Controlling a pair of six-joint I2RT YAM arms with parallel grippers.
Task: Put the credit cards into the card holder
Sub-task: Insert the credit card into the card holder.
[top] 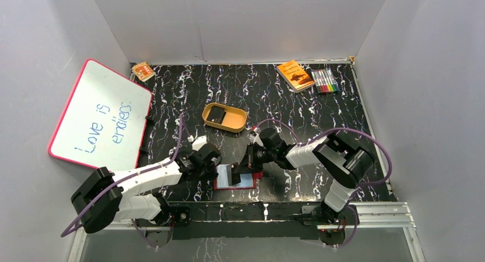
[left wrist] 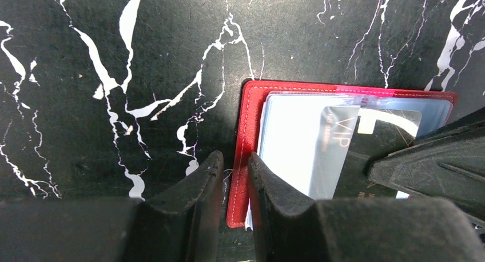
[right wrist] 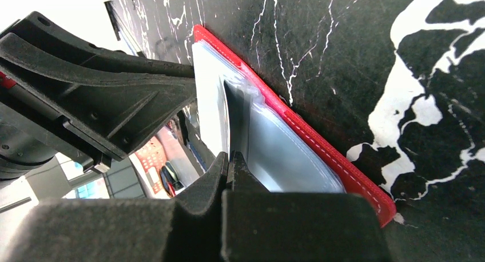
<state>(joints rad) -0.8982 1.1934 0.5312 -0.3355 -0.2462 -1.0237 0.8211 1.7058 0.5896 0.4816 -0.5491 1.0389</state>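
Note:
The black credit card slants up from the clear pocket, only partway in. The robot's right gripper should therefore open and push the card's outer edge (left wrist: 418, 123) further in.
The red card holder (top: 218, 185) lies open near the table's front edge, its clear pockets (left wrist: 291, 142) facing up. My right gripper (right wrist: 230, 156) is shut on a black credit card (left wrist: 374, 139) marked VIP. The card stands on edge (right wrist: 227, 110) and slants into a clear pocket. My left gripper (left wrist: 235, 162) is at the holder's left red border (left wrist: 247, 124). Its jaws stand narrowly apart with that border showing in the gap, and its right finger (left wrist: 266, 185) rests against the border. Another black card (top: 216, 115) lies in the tan dish (top: 235, 124).
A whiteboard (top: 100, 116) leans at the left wall. At the back right lie an orange booklet (top: 295, 75) and a set of markers (top: 324, 80). A small orange box (top: 143, 71) sits at the back left. Both arms crowd the holder.

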